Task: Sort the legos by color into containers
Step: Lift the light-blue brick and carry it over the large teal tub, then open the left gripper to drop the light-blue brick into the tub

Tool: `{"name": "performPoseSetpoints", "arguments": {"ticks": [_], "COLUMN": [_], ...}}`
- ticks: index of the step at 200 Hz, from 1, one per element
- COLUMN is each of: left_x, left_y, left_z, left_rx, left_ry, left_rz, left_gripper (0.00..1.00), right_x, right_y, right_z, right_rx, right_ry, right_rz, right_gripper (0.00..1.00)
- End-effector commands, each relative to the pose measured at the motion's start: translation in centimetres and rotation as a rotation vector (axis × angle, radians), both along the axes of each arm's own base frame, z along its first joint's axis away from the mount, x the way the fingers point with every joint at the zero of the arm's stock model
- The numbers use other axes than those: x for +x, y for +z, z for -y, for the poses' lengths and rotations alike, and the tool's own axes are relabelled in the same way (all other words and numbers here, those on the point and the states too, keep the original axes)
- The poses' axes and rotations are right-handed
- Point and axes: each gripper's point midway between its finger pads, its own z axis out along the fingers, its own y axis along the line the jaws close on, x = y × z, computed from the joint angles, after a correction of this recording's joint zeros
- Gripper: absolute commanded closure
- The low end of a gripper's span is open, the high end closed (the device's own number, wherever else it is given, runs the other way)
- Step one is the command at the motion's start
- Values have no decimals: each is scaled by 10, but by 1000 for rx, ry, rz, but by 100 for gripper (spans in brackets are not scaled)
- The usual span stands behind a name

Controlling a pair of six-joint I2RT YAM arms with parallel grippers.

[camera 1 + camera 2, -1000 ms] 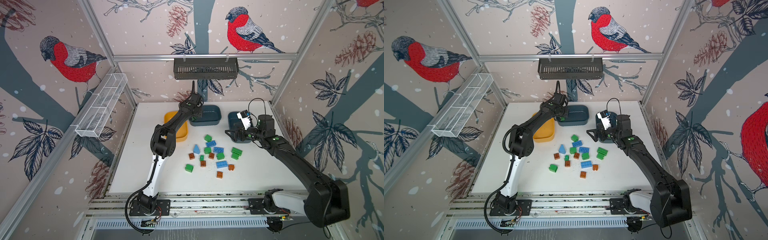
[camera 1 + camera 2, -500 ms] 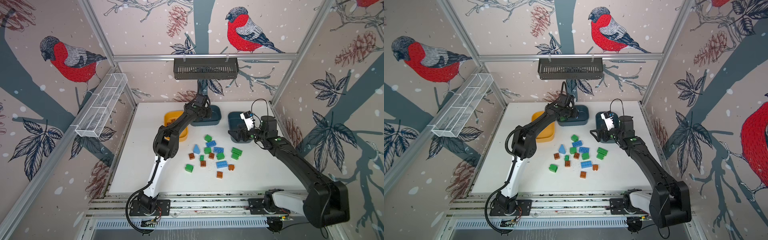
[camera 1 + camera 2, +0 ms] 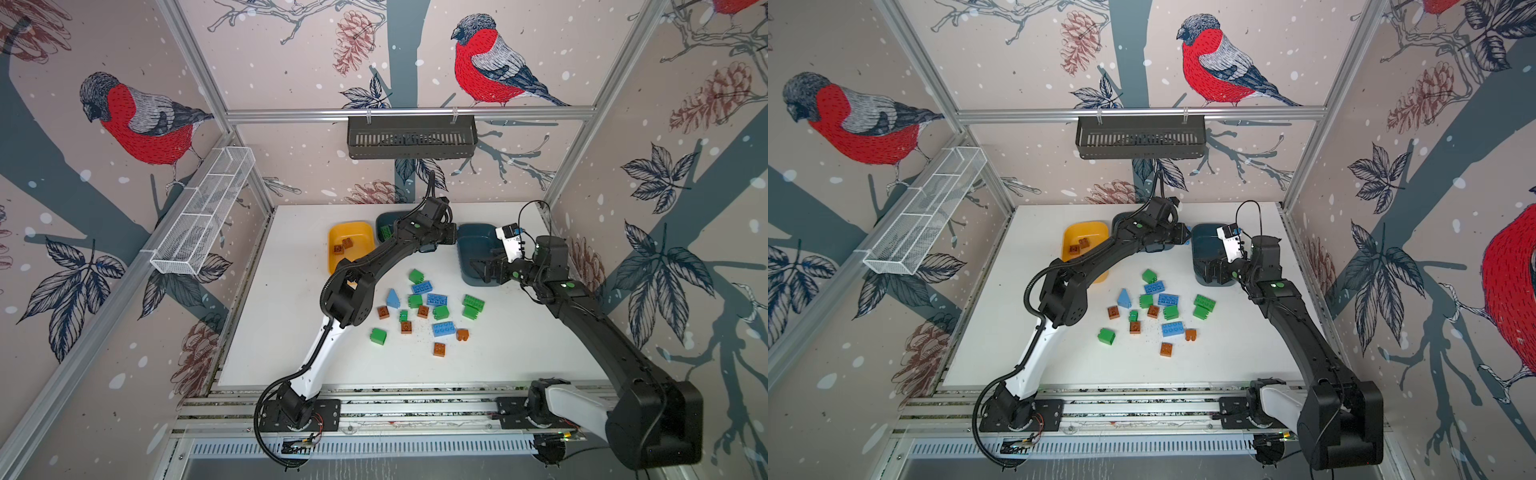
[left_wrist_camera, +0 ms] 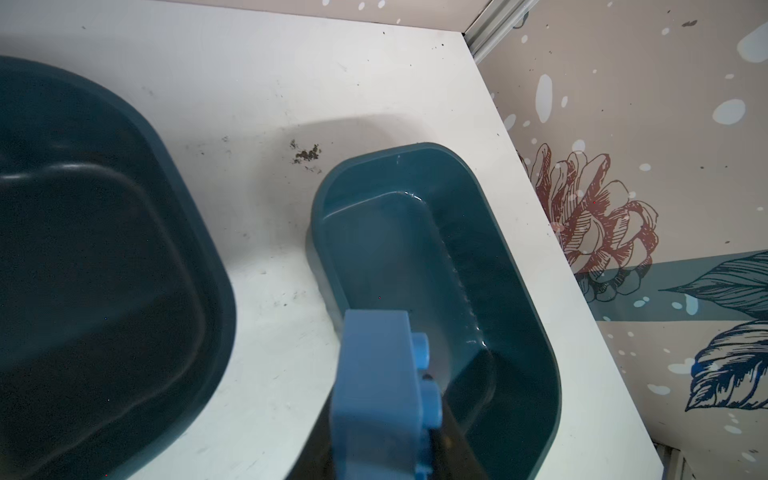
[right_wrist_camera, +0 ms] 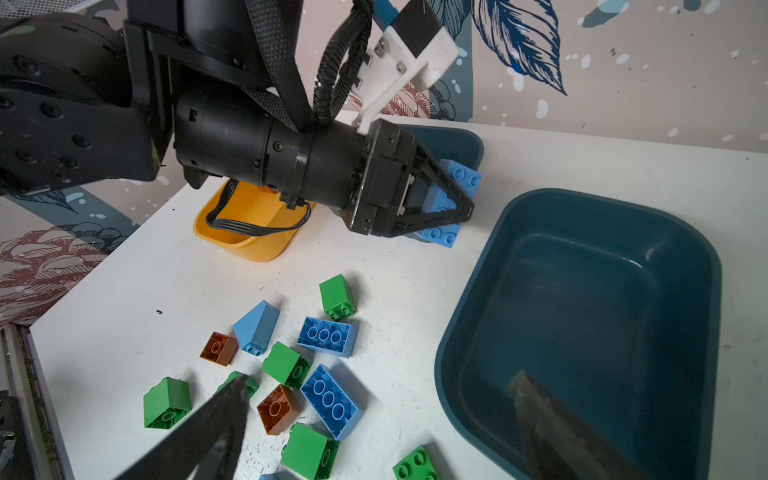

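Observation:
My left gripper should next move the light blue lego [image 4: 374, 376], which is at the rim of the empty teal container, over its open inside [image 3: 477, 244] and let go there.
My left gripper [image 3: 452, 238] is shut on a light blue lego [image 4: 380, 390], held at the left rim of the right teal container [image 3: 473, 243], whose inside shows bare [image 4: 498, 270]. The right wrist view shows that lego [image 5: 462, 175] between the black fingers [image 5: 446, 195]. My right gripper [image 3: 484, 268] stands open, jaws wide, over that container's near-left corner [image 5: 582, 311], with nothing between them. Loose green, blue and brown legos [image 3: 424, 307] lie mid-table. The yellow container [image 3: 359, 232] holds two brown legos [image 3: 343, 246]. A green lego [image 3: 386, 232] shows in the middle teal container [image 3: 384, 219].
A white wire mesh tray [image 3: 203, 216] hangs on the left wall and a dark slotted basket [image 3: 411, 137] on the back rail. My left arm [image 3: 374, 257] stretches over the yellow and middle containers. Dirt specks [image 4: 305, 153] mark the table.
My left gripper has swung right from over the middle container to the right one's rim, the blue lego still in it. My right gripper has drifted slightly right, still open.

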Motion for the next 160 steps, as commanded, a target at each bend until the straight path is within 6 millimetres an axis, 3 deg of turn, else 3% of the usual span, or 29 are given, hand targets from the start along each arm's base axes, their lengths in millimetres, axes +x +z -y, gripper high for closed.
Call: {"name": "performPoseSetpoints", "arguments": {"ticks": [1,94,116,141,160], "left_x": [7,20,23,23,23], "left_y": [12,-2,1,13,30], "left_z": [18,49,50,49,43], "left_rx": [-66,-159,-162,-156,-140], "left_ry": [23,47,47,45,42], "left_rz": [42,110,125,152,184], "left_gripper": [84,83,72,45,34], "right_x": [0,-8,-7,-6,-7], "right_y": [1,1,2,3,4], "right_z": [5,14,14,15,16], "right_rx": [-2,6,6,6,8], "right_ry": [-30,-61,-63,-65,-65], "right_rz": [9,7,10,13,12], "right_gripper": [0,1,1,1,1]}}
